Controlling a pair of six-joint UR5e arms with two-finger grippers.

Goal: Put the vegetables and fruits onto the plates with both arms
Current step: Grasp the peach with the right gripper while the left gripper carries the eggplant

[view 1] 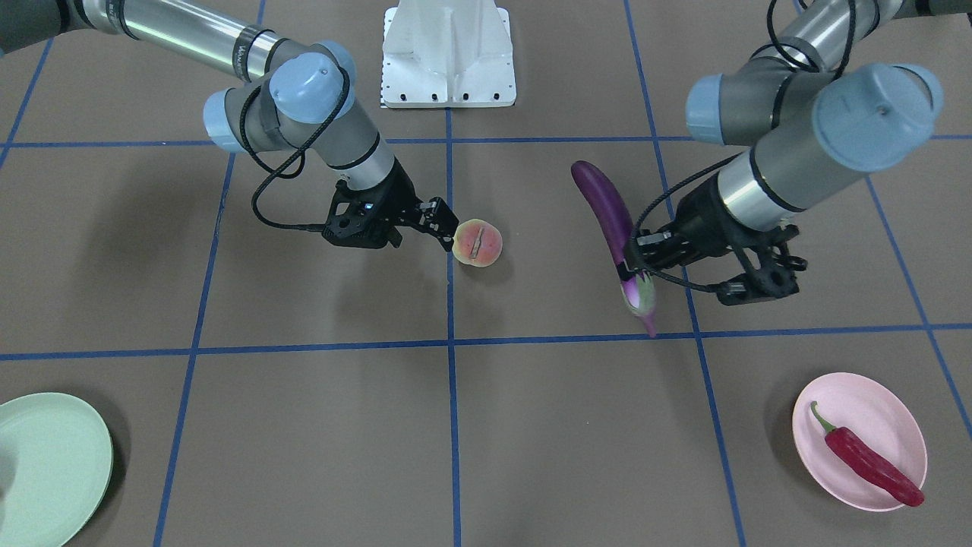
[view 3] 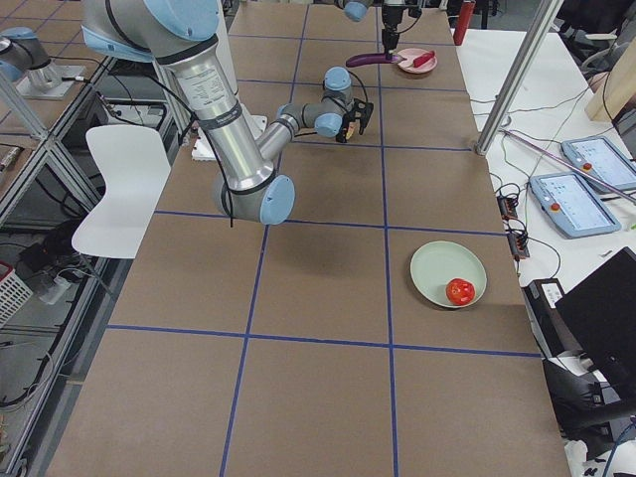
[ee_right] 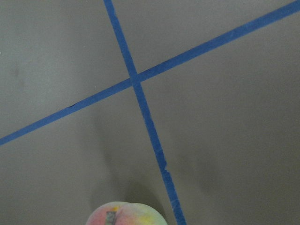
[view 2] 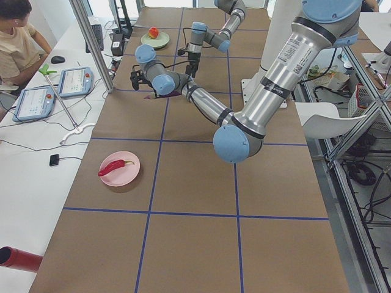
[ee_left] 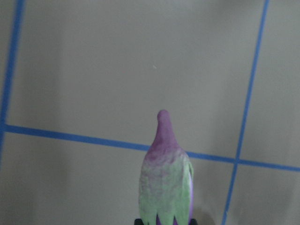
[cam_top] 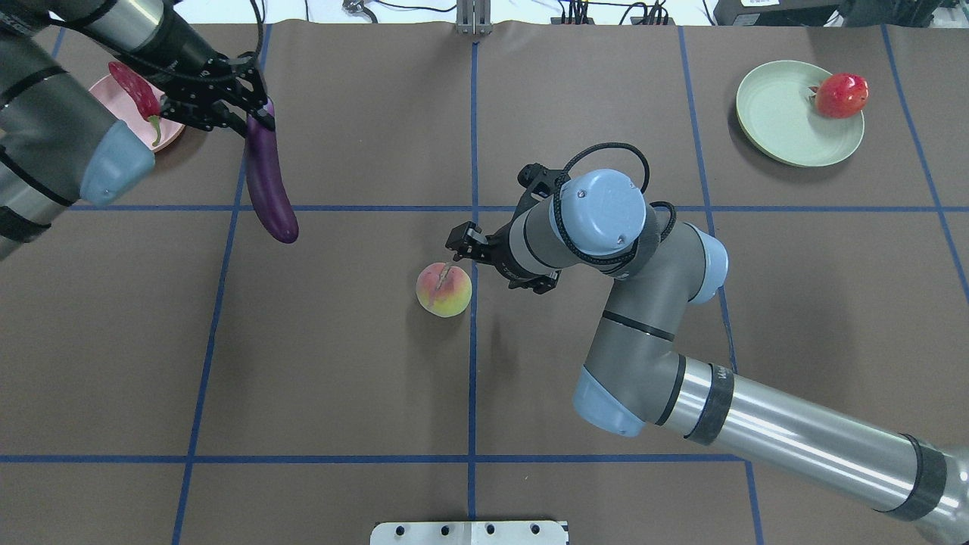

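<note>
The peach lies free (view 1: 478,245) next to the open fingers of my right gripper. My right gripper should keep moving over the peach until it has a finger on each side of it, and then close.
My left gripper (view 1: 632,262) is shut on the purple eggplant (view 1: 604,205) near its pale green cap and holds it above the table; it also shows in the overhead view (cam_top: 260,115). The cap (ee_left: 165,187) fills the bottom of the left wrist view. My right gripper (view 1: 454,230) is open next to the peach (view 1: 477,243), which lies free on the table near the middle. The red chili (view 1: 866,456) lies on the pink plate (view 1: 873,403). The pomegranate (cam_top: 840,94) sits on the edge of the mint green plate (cam_top: 780,113).
The white base block (view 1: 448,53) stands at the robot's side of the table. Blue tape lines (view 1: 450,425) grid the brown table. An operator (view 2: 15,36) sits at a side bench with tablets (view 2: 74,80). A metal post (view 2: 91,43) stands at the table's edge.
</note>
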